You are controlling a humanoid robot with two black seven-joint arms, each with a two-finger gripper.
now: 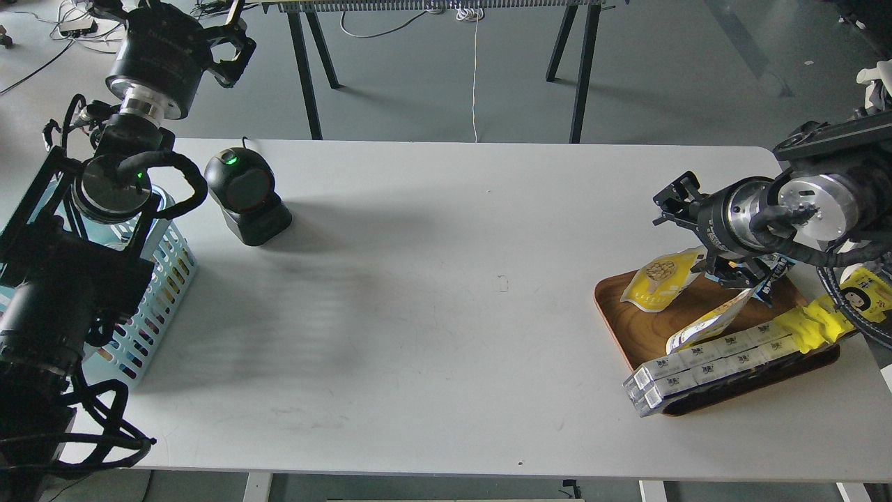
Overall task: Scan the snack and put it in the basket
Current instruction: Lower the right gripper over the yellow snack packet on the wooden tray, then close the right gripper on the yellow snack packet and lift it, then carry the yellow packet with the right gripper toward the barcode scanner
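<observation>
The yellow pouch (660, 281) has a broad, rounded lower end (642, 300), so it should keep standing upright on its own when I put it down.
The snack (655, 282), a yellow pouch with a round picture of pale nuts, lies on the brown wooden tray (613, 314) at the right. My right gripper (693, 240) is open, low over the pouch's upper right end, with one finger above it and one by the tray. I cannot tell whether it touches the pouch. The light blue basket (160, 286) stands at the table's left edge, partly hidden by my left arm. My left gripper (226, 49) is raised beyond the table's far left corner, and its fingers are not clear.
A black scanner (247, 195) with a green light stands near the basket. The tray also holds a second pouch (707, 321), a small blue packet (772, 268), a long yellow cartoon packet (829, 314) and a long clear box (704, 369).
</observation>
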